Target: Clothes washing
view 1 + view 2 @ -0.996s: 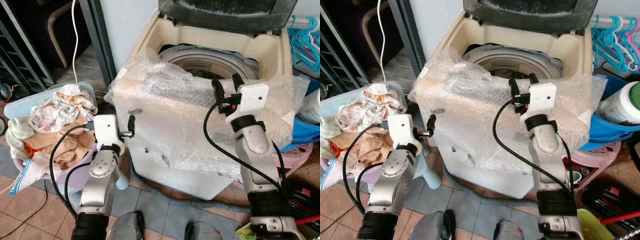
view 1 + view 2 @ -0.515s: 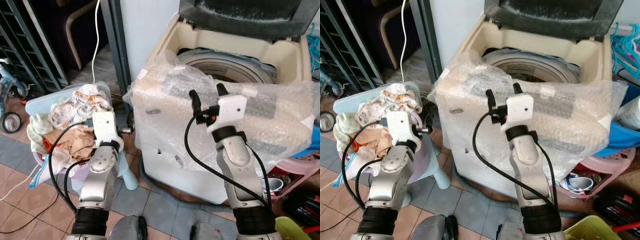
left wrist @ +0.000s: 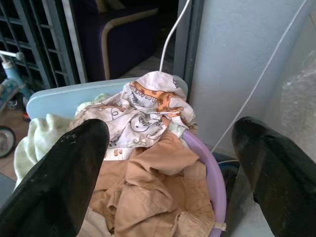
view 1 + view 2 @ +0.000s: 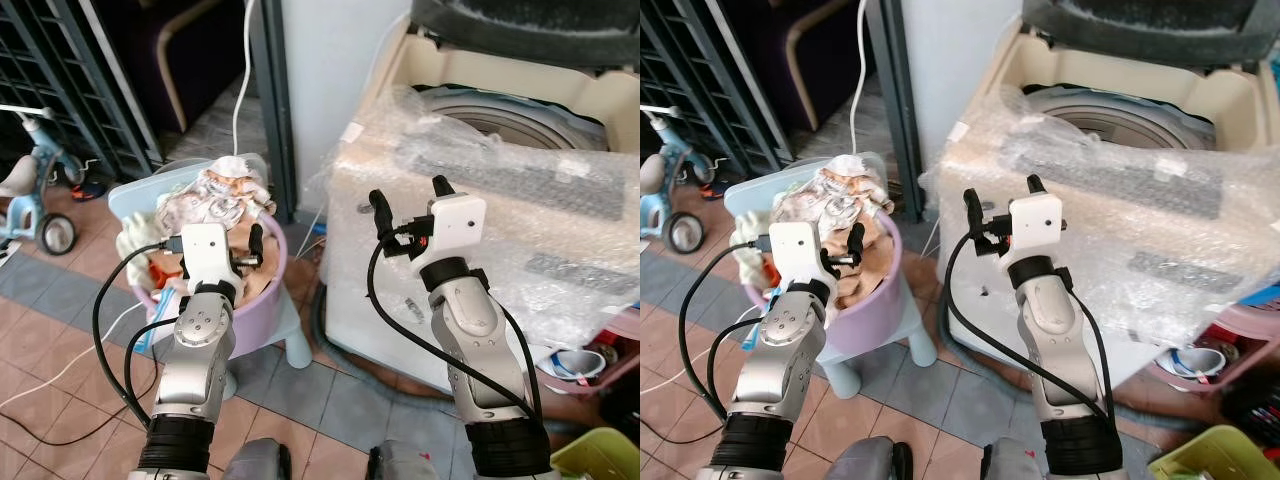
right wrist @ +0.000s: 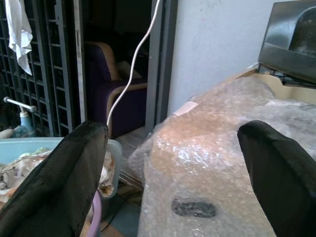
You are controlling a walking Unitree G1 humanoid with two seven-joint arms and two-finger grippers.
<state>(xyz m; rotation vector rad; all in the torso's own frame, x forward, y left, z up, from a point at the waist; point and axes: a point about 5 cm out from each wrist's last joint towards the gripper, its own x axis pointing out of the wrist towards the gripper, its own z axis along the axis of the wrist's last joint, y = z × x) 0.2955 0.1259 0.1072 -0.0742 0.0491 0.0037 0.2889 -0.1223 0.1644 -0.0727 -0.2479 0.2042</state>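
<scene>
The tan garment is bunched up under the printed white cloth, so it will open out into long, limp legs when I lift it out.
A purple laundry basket heaped with clothes stands on a pale blue stool at the left. A printed white cloth lies on top, with a tan garment below it. My left gripper hangs open just above the basket's near side, holding nothing. The cream washing machine, wrapped in bubble wrap, stands at the right with its lid raised and its drum showing. My right gripper is open and empty in front of the washer's near left corner.
A metal gate and a child's tricycle are at the far left. A white cable hangs beside the grey door frame. A pink basin and a yellow-green bin sit low at the right. Tiled floor lies in front.
The whole view has swung left, so the camera moved: the basket now sits nearer the middle. My right gripper has come off the washer's top to its left corner. Both grippers stay open.
</scene>
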